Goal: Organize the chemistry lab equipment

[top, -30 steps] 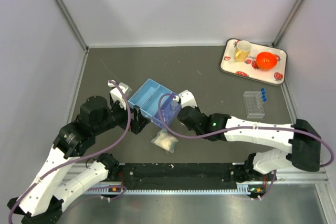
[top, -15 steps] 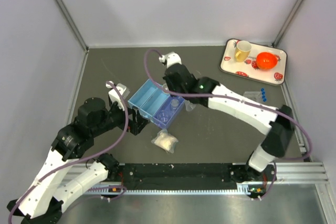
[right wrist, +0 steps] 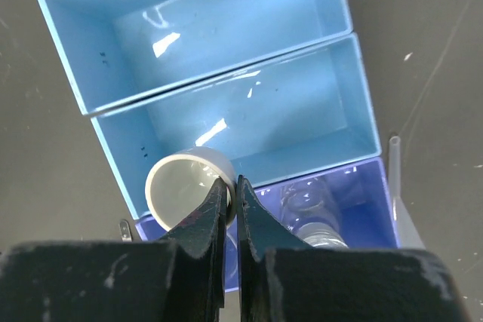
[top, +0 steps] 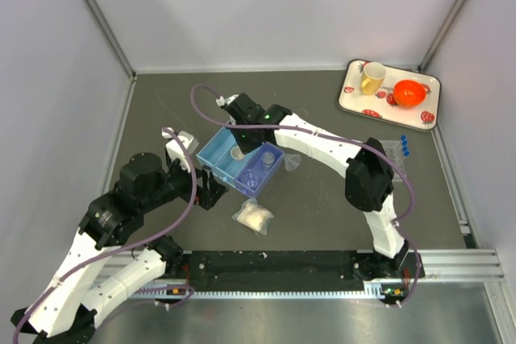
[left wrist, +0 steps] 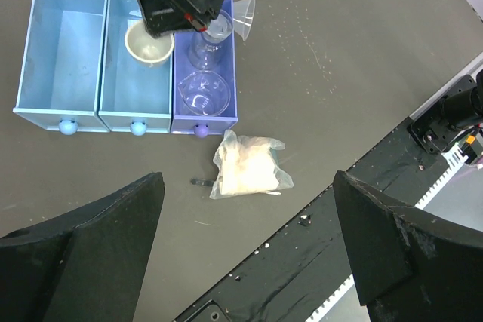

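Note:
The small white cup [top: 237, 153] is above the empty middle compartment. My right gripper should keep lowering the cup and let go of it on the compartment's bottom [top: 230, 167].
The blue three-compartment tray [top: 211, 149] lies mid-table. My right gripper [top: 239, 147] hangs over its middle compartment, shut on the rim of a small white cup [right wrist: 181, 186]; one finger is inside the cup, one outside. The right wrist view shows the gripper [right wrist: 232, 186] and the tray [right wrist: 226, 84]. Two tiny clear beakers [left wrist: 207, 92] lie in the darker end compartment. A clear funnel [left wrist: 243, 13] lies beside the tray. The bag of white material [left wrist: 247, 167] lies near the front. My left gripper [left wrist: 249, 254] is open and empty above the table, near the bag.
The clear tube rack [top: 387, 148] with blue-capped tubes [top: 403, 145] stands at the right, partly behind my right arm. A strawberry-patterned tray [top: 355, 101] with a yellow mug [top: 372, 78] and an orange bowl [top: 410, 93] sits far right. Black rail along the front edge [top: 274, 263].
My right arm has swung from the tray's right side round to its far side, and its gripper now holds the white cup over the middle compartment. My left arm has barely moved.

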`<act>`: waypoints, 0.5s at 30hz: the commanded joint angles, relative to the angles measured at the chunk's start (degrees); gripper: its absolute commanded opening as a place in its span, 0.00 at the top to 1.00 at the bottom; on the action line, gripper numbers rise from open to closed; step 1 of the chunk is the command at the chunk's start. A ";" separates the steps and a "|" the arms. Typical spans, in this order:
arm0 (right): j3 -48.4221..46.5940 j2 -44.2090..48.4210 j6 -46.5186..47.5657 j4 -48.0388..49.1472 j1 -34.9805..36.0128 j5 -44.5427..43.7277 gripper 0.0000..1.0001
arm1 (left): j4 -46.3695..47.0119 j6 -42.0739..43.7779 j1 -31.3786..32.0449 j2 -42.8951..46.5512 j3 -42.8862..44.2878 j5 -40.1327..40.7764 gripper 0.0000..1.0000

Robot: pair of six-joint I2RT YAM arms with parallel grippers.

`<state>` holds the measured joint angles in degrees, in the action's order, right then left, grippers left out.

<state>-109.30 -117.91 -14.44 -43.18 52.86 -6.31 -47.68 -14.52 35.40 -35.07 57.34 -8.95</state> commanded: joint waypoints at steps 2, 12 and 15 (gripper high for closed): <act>-3.20 -2.32 1.34 -2.09 0.22 4.55 1.00 | 1.36 -0.15 0.02 0.62 -0.56 0.25 0.01; -5.57 -7.77 1.34 -0.94 0.22 6.04 1.00 | 1.63 -0.07 0.02 0.53 -1.00 -0.10 0.01; -6.37 -9.26 1.60 -0.77 0.14 6.04 1.00 | 1.63 0.11 0.02 0.35 -0.92 -0.02 0.01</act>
<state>-111.98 -125.64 -13.58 -44.82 52.86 -1.06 -47.70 -14.66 35.40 -34.98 56.75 -8.97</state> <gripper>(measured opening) 0.020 0.990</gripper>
